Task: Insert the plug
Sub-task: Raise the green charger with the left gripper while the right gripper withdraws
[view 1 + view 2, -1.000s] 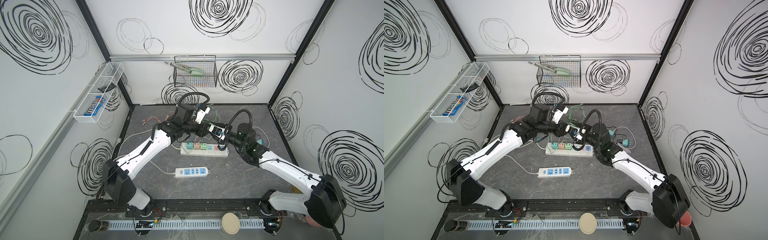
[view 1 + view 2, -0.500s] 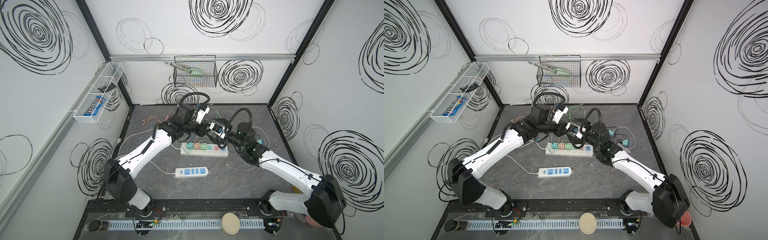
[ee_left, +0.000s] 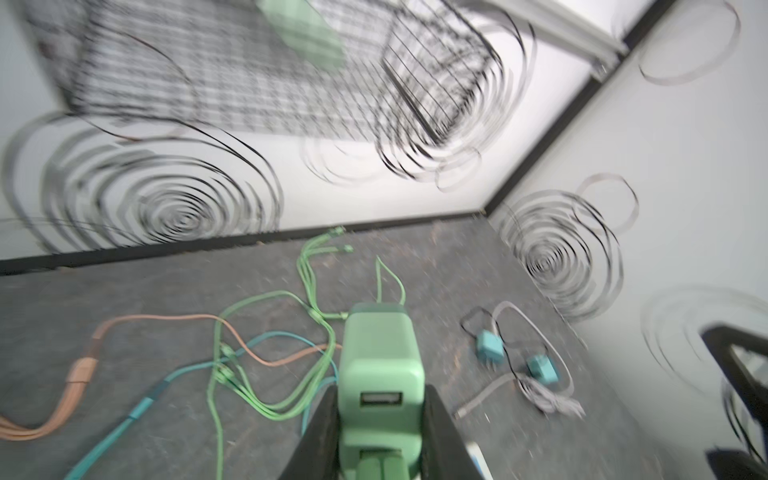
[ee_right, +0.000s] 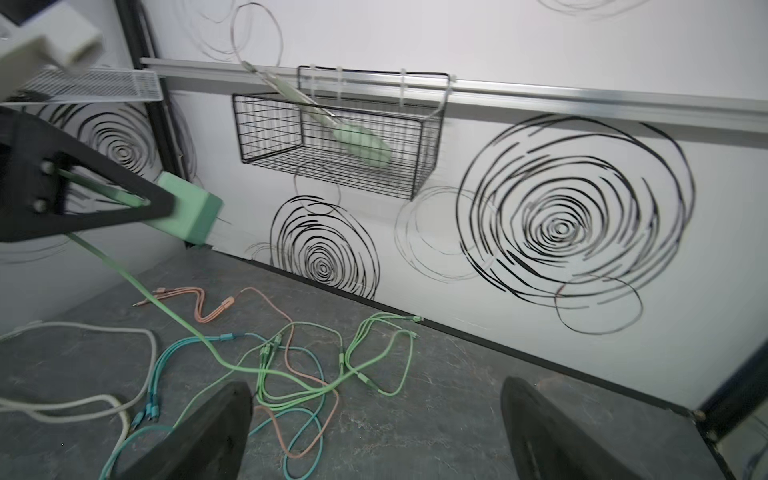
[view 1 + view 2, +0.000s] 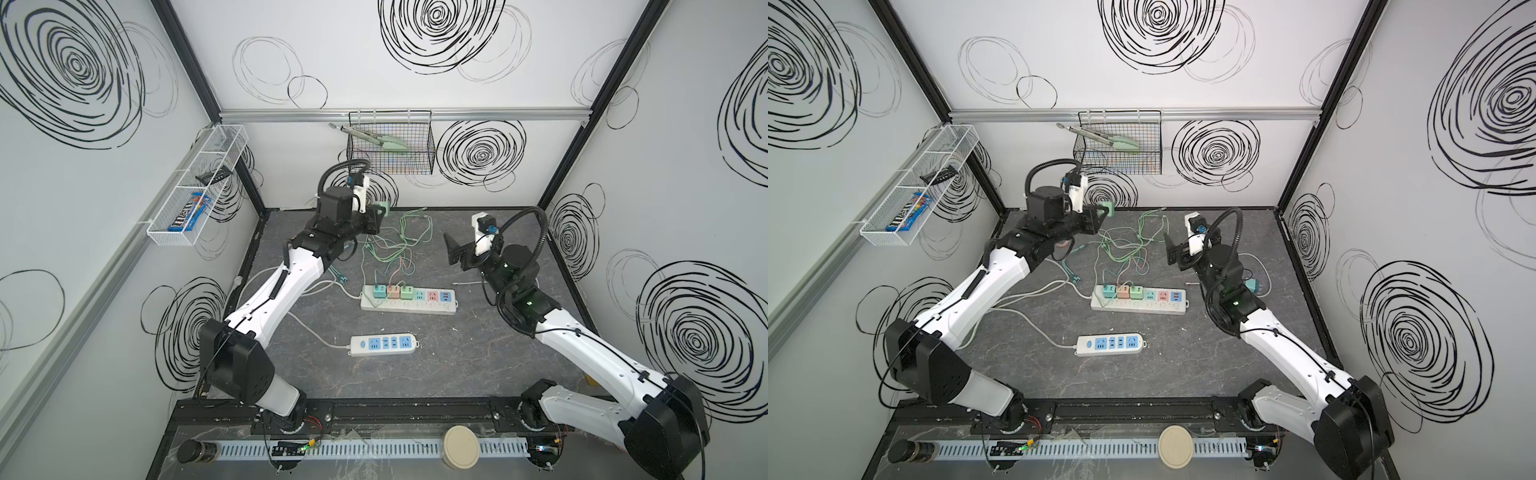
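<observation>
The plug is in my left gripper by the back wall and points away from the long strip, so next I swing it back down over the free teal socket.
The plug is a green cube adapter with a USB port, and its green cable hangs down to the floor. My left gripper is shut on the plug, one black finger on each side. In both top views it is held high near the back wall. It also shows in the right wrist view. My right gripper stands open and empty, apart to the right. A long white power strip lies mid-floor with three adapters plugged in at its left end.
A shorter white strip with blue sockets lies nearer the front. Tangled green, teal and salmon cables cover the floor behind the long strip. Two teal plugs lie at the right. A wire basket with tongs hangs on the back wall.
The grippers were close together above the long strip. My right gripper has opened and drawn back to the right. The left has risen toward the back wall with the green plug.
</observation>
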